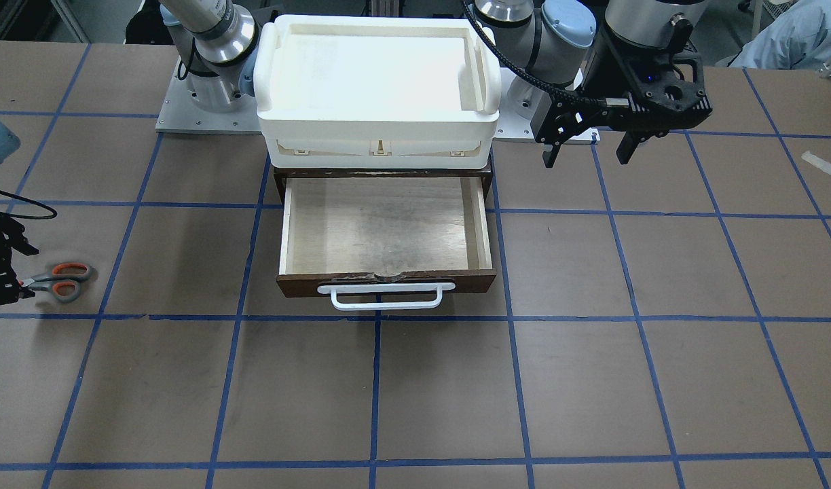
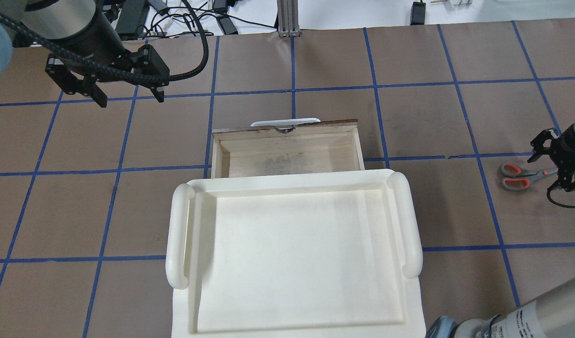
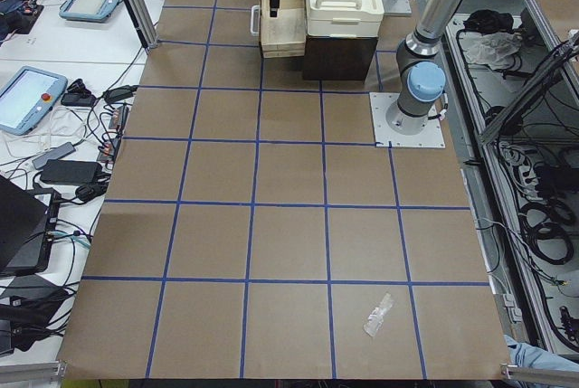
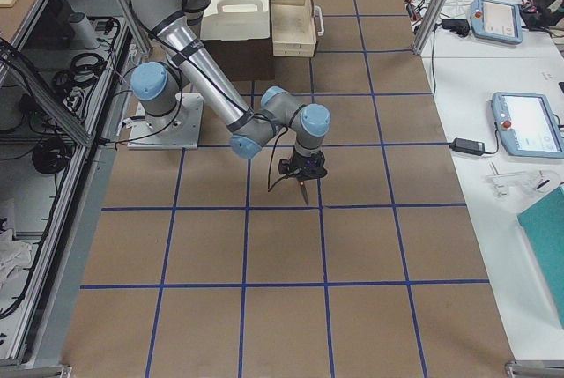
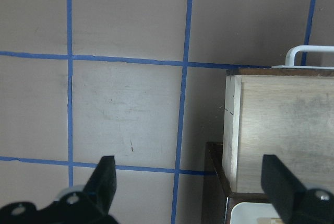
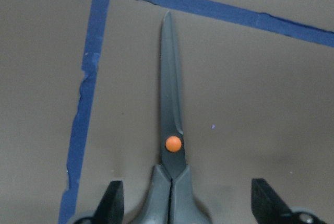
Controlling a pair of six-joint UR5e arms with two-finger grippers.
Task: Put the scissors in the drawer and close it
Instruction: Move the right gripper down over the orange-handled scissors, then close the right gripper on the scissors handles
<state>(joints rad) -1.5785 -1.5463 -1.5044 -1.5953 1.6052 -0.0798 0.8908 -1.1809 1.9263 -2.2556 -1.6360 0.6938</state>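
The grey handles meet [image 6: 171, 183] behind the orange pivot, so I expect the scissors' blades [image 6: 171, 80] to stay closed when I carry the scissors by their neck.
The scissors [image 1: 59, 280] lie flat on the table far to the robot's right, with grey-and-orange handles [image 2: 515, 176]. In the right wrist view the blades and orange pivot [image 6: 172, 130] point away. My right gripper [image 1: 8, 275] [image 2: 553, 171] is low over them, open, one finger on each side of the neck just behind the pivot [image 6: 188, 205]. The drawer [image 1: 385, 231] [image 2: 287, 155] is pulled out and empty, its white handle [image 1: 386, 297] facing away from the robot. My left gripper [image 1: 585, 153] [image 2: 130, 98] hangs open and empty above the table, to the drawer's left [image 5: 190, 182].
A cream-white plastic tray [image 1: 378, 146] [image 2: 292, 253] sits on top of the dark brown cabinet [image 1: 280, 183] that holds the drawer. A small clear plastic scrap [image 1: 823, 166] [image 3: 378, 314] lies far on the robot's left side. Blue tape lines grid the brown table.
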